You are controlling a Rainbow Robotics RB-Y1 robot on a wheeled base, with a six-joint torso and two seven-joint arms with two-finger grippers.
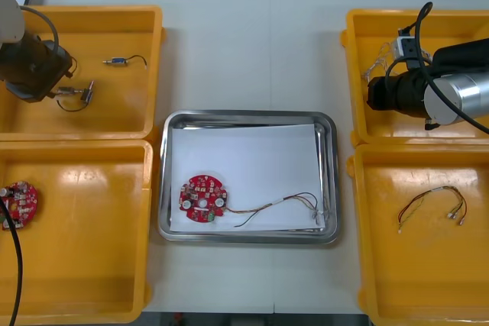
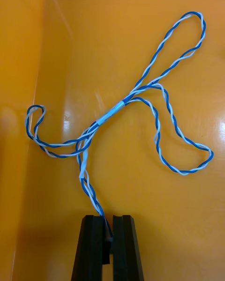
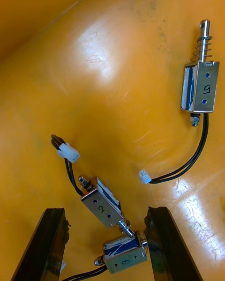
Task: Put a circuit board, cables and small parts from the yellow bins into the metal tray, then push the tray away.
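Note:
I see the small metal part (image 3: 102, 204) touching the other part with only its rod tip (image 3: 131, 232), and its black wires lie clear. It will come away alone when I lift.
My right gripper (image 2: 108, 236) is over the far right yellow bin (image 1: 359, 36), shut on one end of the twisted blue and white cable (image 2: 122, 105); the rest of the cable spreads in loops over the bin floor. My left gripper (image 3: 107, 250) stands open low in the far left yellow bin (image 1: 153, 51). Two small metal parts lie between its fingers, one marked 2 (image 3: 103, 208) and one marked 8 (image 3: 124, 257). A third small metal part (image 3: 201, 86) lies farther off. The metal tray (image 1: 330, 173), white inside, holds a red circuit board (image 1: 202, 198) and a thin cable (image 1: 283, 204).
A second red circuit board (image 1: 19, 204) lies at the left edge of the near left bin (image 1: 145, 227). A red and yellow cable (image 1: 432, 208) lies in the near right bin (image 1: 359, 227). Bare table shows beyond the tray.

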